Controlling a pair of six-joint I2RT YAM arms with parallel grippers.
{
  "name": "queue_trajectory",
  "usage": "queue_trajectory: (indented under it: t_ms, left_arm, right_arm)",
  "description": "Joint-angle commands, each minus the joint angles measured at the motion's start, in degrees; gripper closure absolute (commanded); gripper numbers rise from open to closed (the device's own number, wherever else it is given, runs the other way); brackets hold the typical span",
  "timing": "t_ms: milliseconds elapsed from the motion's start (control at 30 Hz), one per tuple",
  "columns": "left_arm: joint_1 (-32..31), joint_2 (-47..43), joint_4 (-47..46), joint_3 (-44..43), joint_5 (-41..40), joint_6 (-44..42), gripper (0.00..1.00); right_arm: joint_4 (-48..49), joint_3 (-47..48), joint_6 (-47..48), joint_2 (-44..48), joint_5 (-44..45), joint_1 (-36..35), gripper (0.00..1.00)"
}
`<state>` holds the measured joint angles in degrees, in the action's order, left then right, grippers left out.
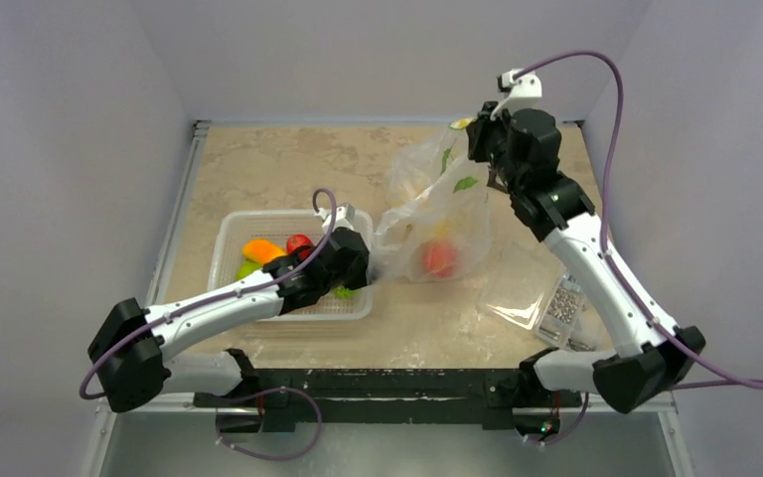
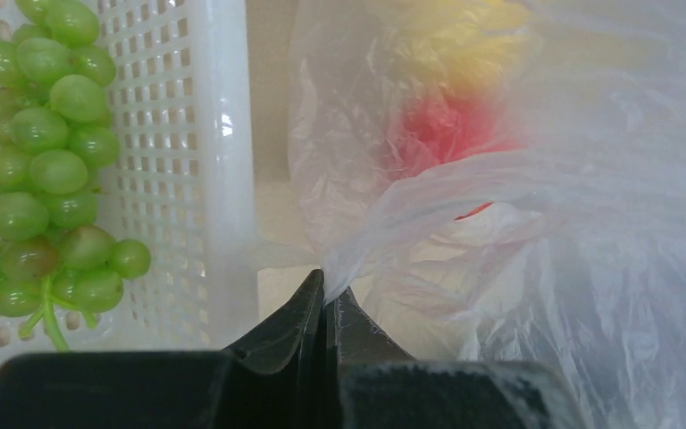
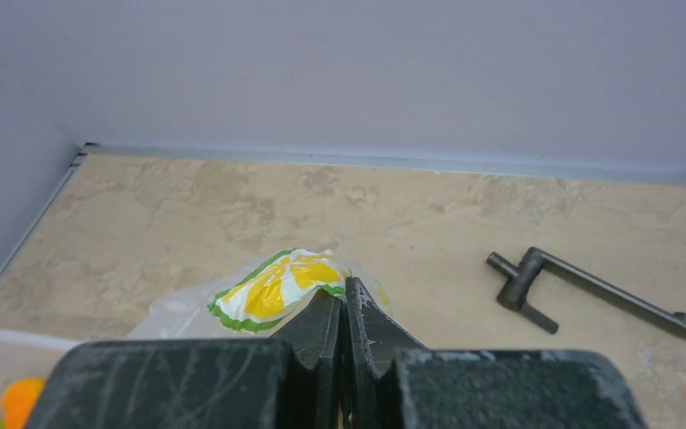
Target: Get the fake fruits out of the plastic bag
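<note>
The plastic bag's film is stretched over the red apple (image 1: 439, 258), so the robot's right gripper should pull it toward the front while the left gripper raises the bag's back edge (image 1: 403, 167).
The clear plastic bag (image 1: 437, 214) printed with lemon slices is stretched between my two grippers over the table's middle. A red apple (image 1: 439, 258) and a yellowish fruit (image 1: 441, 229) show through the film near its low end; in the left wrist view they are a red blur (image 2: 447, 130) and a yellow blur (image 2: 464, 36). My left gripper (image 1: 366, 268) is shut on the bag's lower left corner (image 2: 357, 259). My right gripper (image 1: 479, 134) is raised at the back and shut on the bag's top edge (image 3: 277, 286).
A white mesh basket (image 1: 227, 260) at the left holds a long orange-yellow mango (image 1: 261, 249), a small red fruit (image 1: 298, 242) and green grapes (image 2: 40, 170). A clear box of screws (image 1: 546, 298) lies front right. A dark metal crank-shaped part (image 3: 589, 290) lies on the table at the back.
</note>
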<state>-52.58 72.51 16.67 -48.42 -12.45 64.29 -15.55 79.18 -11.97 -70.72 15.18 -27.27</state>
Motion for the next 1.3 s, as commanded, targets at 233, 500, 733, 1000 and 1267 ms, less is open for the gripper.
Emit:
queue_trajectory:
  t_ms: [233,500,733,1000,1267]
  left_arm:
    - [-0.60,6.48,-11.43,-5.26,5.90,-4.69,1.00]
    - [-0.60,11.29,-12.07,-7.87,8.94,-4.37,1.00]
    - [-0.67,8.08,-13.70,-5.80,10.59,-6.11,0.88]
    - [-0.96,6.32,-10.25,-6.02,9.06,-8.13,0.51]
    - [-0.95,2.09,-4.08,-5.59,6.34,-11.91,0.35]
  right_arm:
    - [-9.53,24.48,6.94,-21.04,-4.06,4.85,1.00]
    - [-19.56,11.44,-6.92,-14.09,-3.74,4.68,0.26]
    - [-21.24,2.20,-11.03,0.38,-11.47,3.03,0.01]
    - [-21.67,-2.71,-16.10,0.61,-14.84,-2.49,0.01]
    - [-18.60,-14.96,-18.30,3.65,-4.96,-5.23,0.29]
